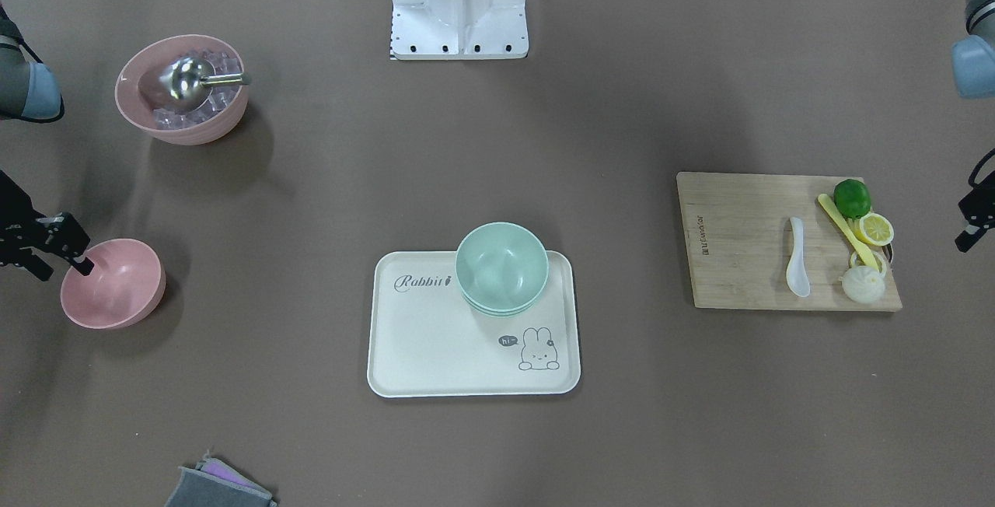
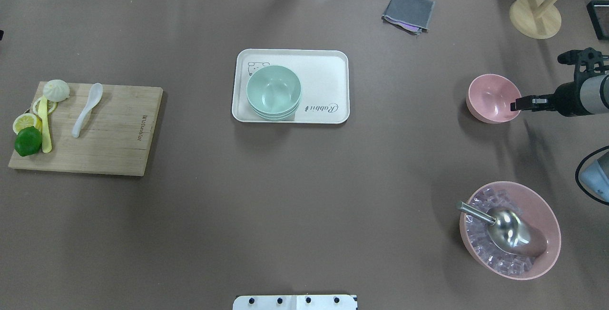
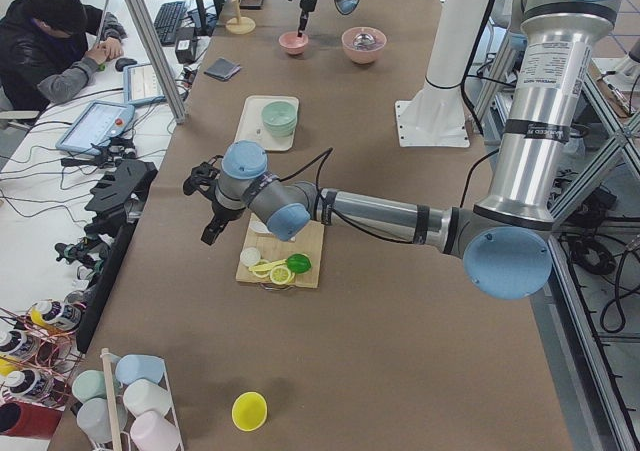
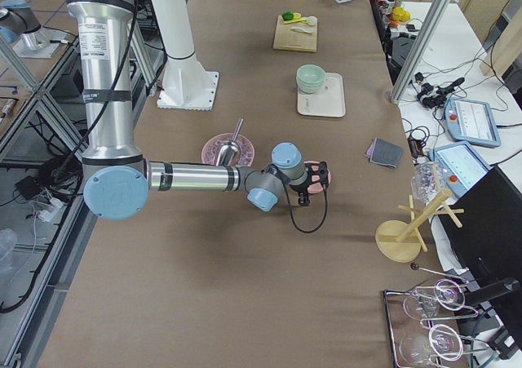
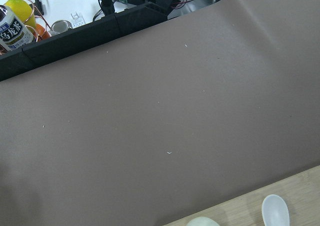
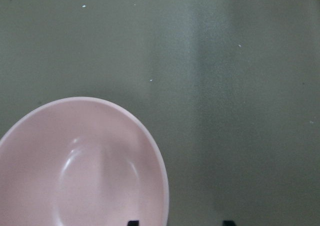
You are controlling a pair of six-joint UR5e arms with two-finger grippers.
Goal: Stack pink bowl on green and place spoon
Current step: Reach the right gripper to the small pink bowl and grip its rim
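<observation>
I expect the small pink bowl (image 1: pixel 113 283) to nest deep in the stack of green bowls when I lower it, since their rims (image 1: pixel 504 310) already sit close together.
The small pink bowl (image 2: pixel 492 98) stands empty on the table at my right. My right gripper (image 2: pixel 516 106) is open at its rim; in the right wrist view one fingertip (image 6: pixel 132 222) is inside the bowl (image 6: pixel 85 171) and the other is outside. The stack of green bowls (image 2: pixel 273 92) stands on the white tray (image 2: pixel 328 72) at mid-table. The white spoon (image 2: pixel 85 110) lies on the wooden cutting board (image 2: pixel 114 139) at my left. My left gripper (image 1: pixel 968 239) hovers beside the board, wide open.
A larger pink bowl (image 2: pixel 542 248) with ice cubes and a metal scoop (image 2: pixel 504 227) stands at the near right. On the board lie a lime (image 2: pixel 27 141), lemon slices, a yellow utensil and a bun. A grey cloth (image 2: pixel 408 10) and a wooden stand (image 2: pixel 535 17) are at the far right.
</observation>
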